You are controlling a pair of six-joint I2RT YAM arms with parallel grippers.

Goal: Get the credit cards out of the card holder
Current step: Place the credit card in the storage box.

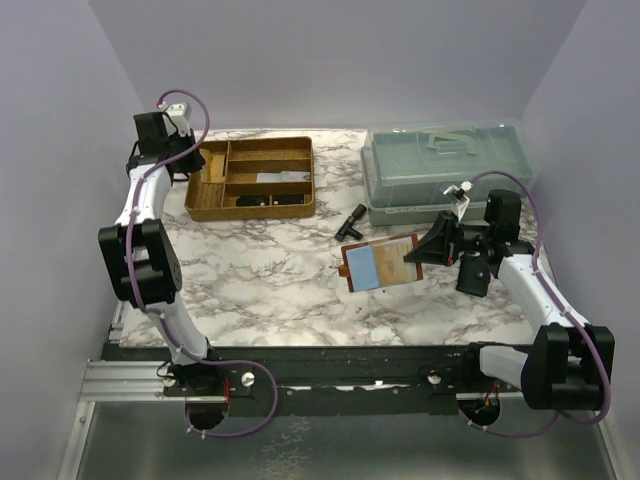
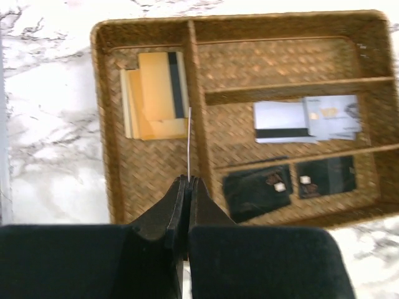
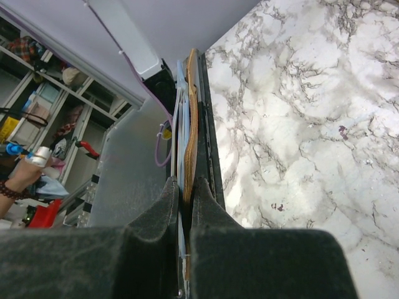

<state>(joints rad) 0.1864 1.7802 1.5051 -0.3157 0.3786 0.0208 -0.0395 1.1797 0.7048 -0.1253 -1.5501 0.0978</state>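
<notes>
The robot's left gripper has the thin credit card [image 2: 189, 144] hanging over the compartment of tan credit cards [image 2: 149, 103], so it should keep going down and let go of the card inside the tray's sides.
The reddish-brown card holder [image 1: 398, 248] hangs tilted above the table at centre right, with my right gripper [image 1: 417, 255] shut on its right edge. A light blue credit card [image 1: 371, 268] lies against its inner face. In the right wrist view the holder [image 3: 192, 112] and the blue card [image 3: 181, 124] show edge on between the shut jaws of my right gripper [image 3: 187, 182]. My left gripper [image 2: 188, 179] is shut on a thin credit card [image 2: 188, 143], also seen edge on, above the gold-brown tray [image 2: 103, 124]. Tan credit cards [image 2: 153, 93] lie in the tray's left compartment.
The tray [image 1: 250, 213] sits at the back left. It also holds pale cards [image 2: 305, 118] and black cards [image 2: 257, 190] in other compartments. A clear lidded plastic box [image 1: 445, 165] stands at the back right. A small black object [image 1: 352, 220] lies just behind the card holder.
</notes>
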